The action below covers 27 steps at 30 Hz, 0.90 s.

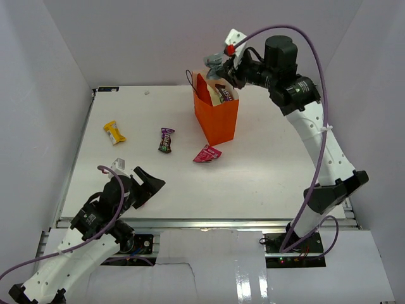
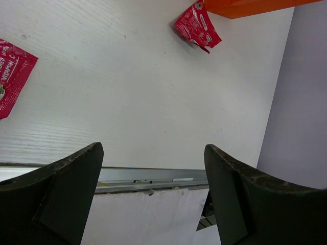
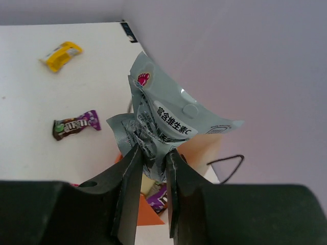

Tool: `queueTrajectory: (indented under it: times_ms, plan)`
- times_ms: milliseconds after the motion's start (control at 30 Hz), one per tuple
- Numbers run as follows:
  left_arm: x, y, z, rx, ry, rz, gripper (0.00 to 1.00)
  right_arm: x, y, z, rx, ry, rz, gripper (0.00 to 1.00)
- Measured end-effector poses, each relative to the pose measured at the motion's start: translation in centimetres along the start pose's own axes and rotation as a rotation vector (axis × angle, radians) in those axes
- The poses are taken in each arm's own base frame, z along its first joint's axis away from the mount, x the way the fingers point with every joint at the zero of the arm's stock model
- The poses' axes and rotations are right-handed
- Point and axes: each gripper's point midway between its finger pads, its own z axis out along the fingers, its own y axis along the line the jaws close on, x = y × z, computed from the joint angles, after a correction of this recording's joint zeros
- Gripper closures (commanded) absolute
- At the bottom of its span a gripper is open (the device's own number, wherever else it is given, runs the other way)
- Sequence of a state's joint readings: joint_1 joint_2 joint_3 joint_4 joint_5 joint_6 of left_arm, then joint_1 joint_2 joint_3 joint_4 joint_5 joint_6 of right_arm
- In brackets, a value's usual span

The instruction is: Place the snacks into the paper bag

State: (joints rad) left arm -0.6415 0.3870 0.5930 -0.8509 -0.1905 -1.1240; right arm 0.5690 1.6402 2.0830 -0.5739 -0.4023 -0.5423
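Observation:
The silver packet point(image 1: 214, 65) hangs clear above the paper bag's open rim, so my right gripper should keep moving in over the bag's opening point(image 1: 212, 87) and let go of the packet there.
The orange paper bag point(image 1: 218, 117) stands upright at the table's far middle, with packets showing inside. My right gripper point(image 1: 221, 68) is shut on a crinkly silver packet point(image 3: 161, 120) and holds it just above the bag's open top point(image 3: 148, 212). A pink packet point(image 1: 207, 154) lies in front of the bag, a purple packet point(image 1: 166, 139) to its left, and a yellow packet point(image 1: 114, 132) farther left. My left gripper point(image 1: 150, 187) is open and empty, low over the table's near left edge. The pink packet point(image 2: 196, 26) shows in the left wrist view.
White walls enclose the table on three sides. A metal rail point(image 1: 202, 221) runs along the near edge. The bag's black cord handle point(image 3: 227, 166) sticks up at its left side. Another red-pink wrapper point(image 2: 13, 76) shows at the left edge of the left wrist view.

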Motion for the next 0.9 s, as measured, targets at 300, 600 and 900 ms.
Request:
queueTrajectory:
  times_ms: [300, 600, 900]
  plan:
    - [0.2, 0.4, -0.1, -0.01, 0.005, -0.011, 0.09, 8.9, -5.0, 5.4, 0.104, 0.127, 0.197, 0.91]
    - [0.3, 0.5, -0.1, -0.018, 0.008, -0.019, 0.09, 14.2, -8.1, 9.3, 0.252, 0.198, 0.219, 0.78]
    - [0.1, 0.4, 0.0, -0.028, 0.008, -0.016, 0.08, 15.0, -9.6, 10.0, 0.324, 0.191, 0.212, 0.46]
